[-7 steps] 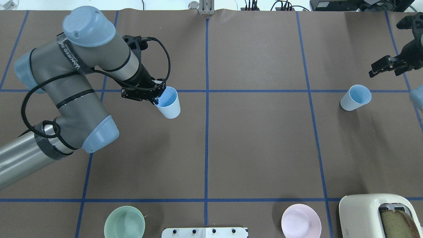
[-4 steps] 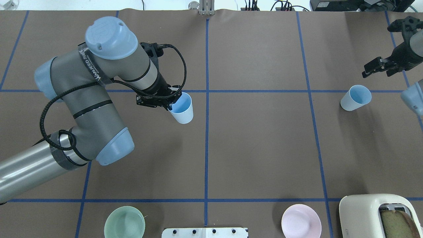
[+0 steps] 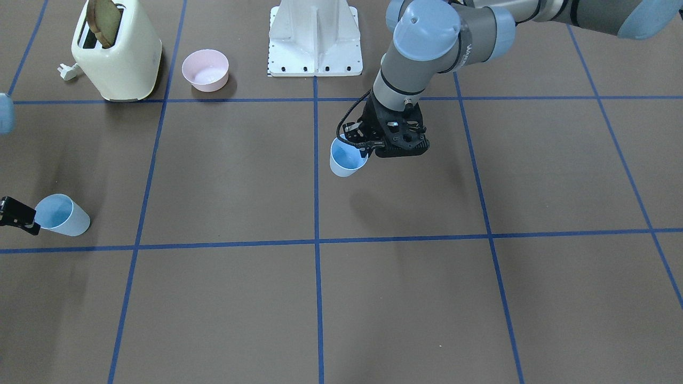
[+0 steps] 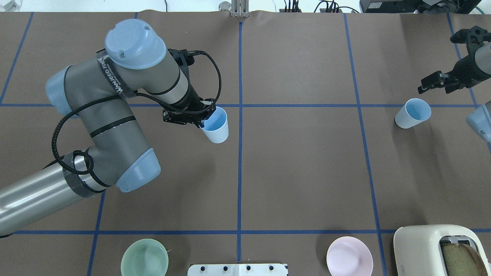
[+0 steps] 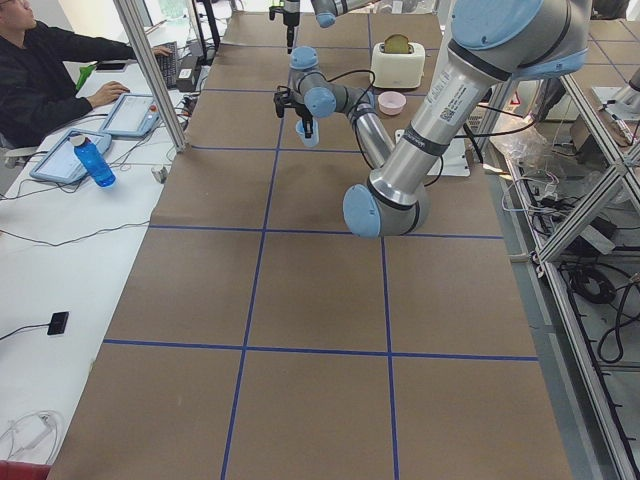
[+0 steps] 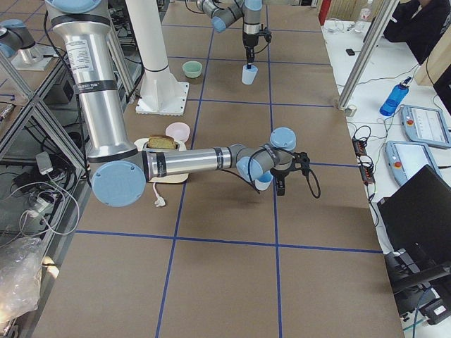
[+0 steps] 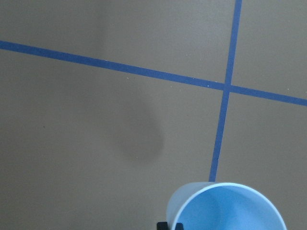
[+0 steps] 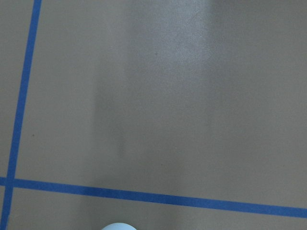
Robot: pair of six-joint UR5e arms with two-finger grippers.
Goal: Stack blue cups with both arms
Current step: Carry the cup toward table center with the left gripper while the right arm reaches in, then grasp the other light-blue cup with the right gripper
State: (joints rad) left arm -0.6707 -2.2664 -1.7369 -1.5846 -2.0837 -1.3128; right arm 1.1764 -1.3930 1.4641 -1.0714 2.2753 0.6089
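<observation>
The second blue cup (image 3: pixel 63 215) gets narrower toward its base (image 3: pixel 82 225), so it will go down nearly to its rim when the robot lowers it into the other blue cup.
My left gripper (image 4: pixel 202 116) is shut on the rim of a pale blue cup (image 4: pixel 216 125) and holds it upright above the table, just left of the centre tape line. It also shows in the front view (image 3: pixel 347 158) and at the bottom of the left wrist view (image 7: pixel 225 208). The second blue cup (image 4: pixel 413 112) stands upright on the table at the right, also seen in the front view (image 3: pixel 62 215). My right gripper (image 4: pixel 437 84) is open and empty, just beyond that cup, with one finger (image 3: pixel 18 213) beside it.
A cream toaster (image 4: pixel 441 249) with bread in it, a pink bowl (image 4: pixel 349 260), a green bowl (image 4: pixel 144 262) and the white pedestal (image 4: pixel 238 269) stand along the robot's edge. Blue tape lines grid the brown table (image 4: pixel 299 172).
My left arm has moved right with the blue cup, closer to the centre line. My right gripper has shifted a little left, near the standing cup.
</observation>
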